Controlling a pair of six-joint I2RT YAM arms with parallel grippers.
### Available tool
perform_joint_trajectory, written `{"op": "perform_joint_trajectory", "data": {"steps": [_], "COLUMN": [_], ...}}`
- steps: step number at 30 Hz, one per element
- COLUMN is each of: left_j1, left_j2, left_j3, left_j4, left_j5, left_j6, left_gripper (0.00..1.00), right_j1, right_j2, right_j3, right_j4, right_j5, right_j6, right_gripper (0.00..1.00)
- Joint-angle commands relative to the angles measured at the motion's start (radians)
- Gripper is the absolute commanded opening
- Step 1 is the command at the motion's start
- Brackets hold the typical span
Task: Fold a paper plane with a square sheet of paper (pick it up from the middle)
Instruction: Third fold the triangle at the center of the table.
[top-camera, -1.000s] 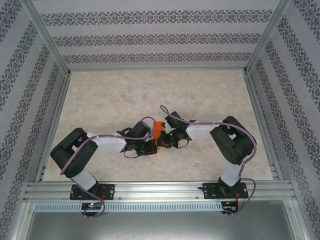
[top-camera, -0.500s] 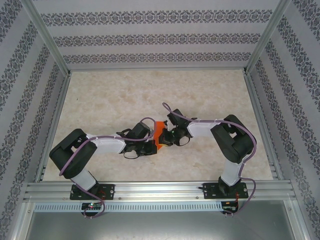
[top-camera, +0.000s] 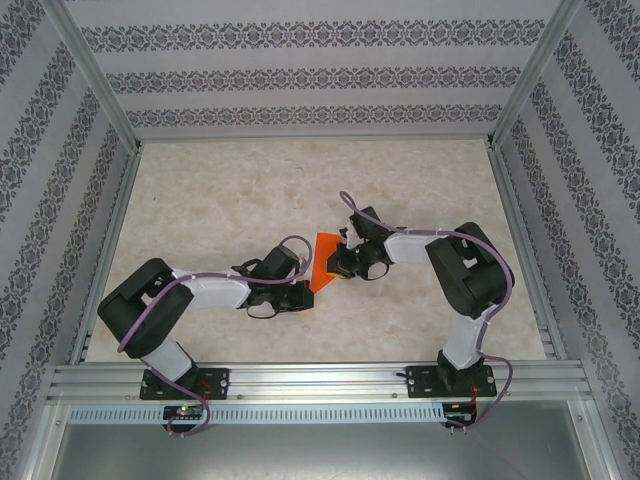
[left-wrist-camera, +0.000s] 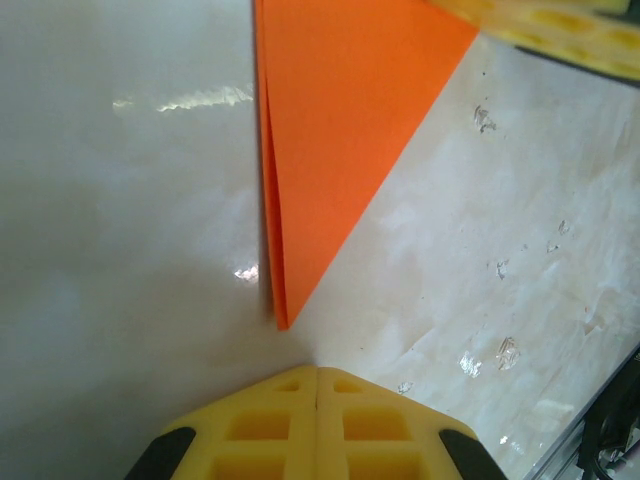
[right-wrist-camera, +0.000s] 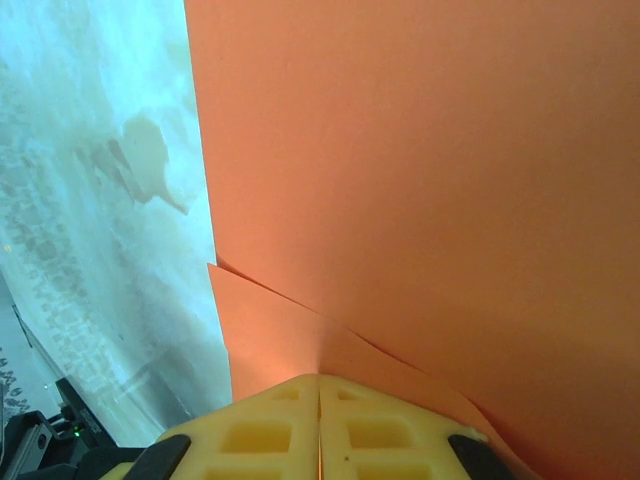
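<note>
My left gripper is past the orange paper's tip (left-wrist-camera: 283, 322) while the paper's layers stand open, so it should move outward and press the flap (top-camera: 322, 267) next to my right gripper.
The orange paper (top-camera: 322, 260) lies folded into a long pointed triangle on the table between the two grippers. In the left wrist view the orange paper (left-wrist-camera: 340, 120) shows doubled layers along its left edge, and its tip ends just ahead of my left gripper (left-wrist-camera: 317, 368), which is shut and holds nothing. My left gripper (top-camera: 304, 292) sits at the paper's near tip. My right gripper (top-camera: 344, 264) is at the paper's right edge. The right wrist view has the orange paper (right-wrist-camera: 450, 180) running under my right gripper (right-wrist-camera: 320, 377), whose shut jaws press on top of it.
The table top (top-camera: 220, 200) is pale marble, walled by patterned panels with aluminium posts (top-camera: 100, 90). An aluminium rail (top-camera: 320, 380) carrying both arm bases runs along the near edge. A yellow right finger (left-wrist-camera: 560, 25) reaches into the left wrist view's top corner.
My right gripper has moved up and to the right, away from the left one, taking the paper with it. More of the orange triangle now shows. The left arm has barely moved.
</note>
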Motion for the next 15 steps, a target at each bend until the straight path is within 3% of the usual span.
{"op": "perform_joint_trajectory", "data": {"steps": [1, 7, 11, 15], "left_j1": [-0.007, -0.007, -0.004, 0.009], "left_j2": [0.048, -0.097, -0.211, -0.168], "left_j3": [-0.059, -0.023, 0.044, 0.122], "left_j4": [-0.19, -0.145, -0.181, -0.176], "left_j5": [-0.105, -0.008, -0.049, -0.075], "left_j6": [0.031, 0.043, 0.044, 0.055], "left_gripper": [0.0, 0.0, 0.0, 0.01], "right_j1": [-0.025, -0.007, 0.025, 0.04], "right_j2": [0.042, 0.028, 0.008, 0.0], "right_j3": [-0.004, -0.01, -0.064, -0.074], "right_j4": [0.001, -0.022, 0.041, 0.057], "right_j5": [0.061, 0.045, 0.029, 0.035], "right_j6": [-0.031, -0.034, 0.009, 0.022], "right_gripper": [0.09, 0.08, 0.08, 0.08]}}
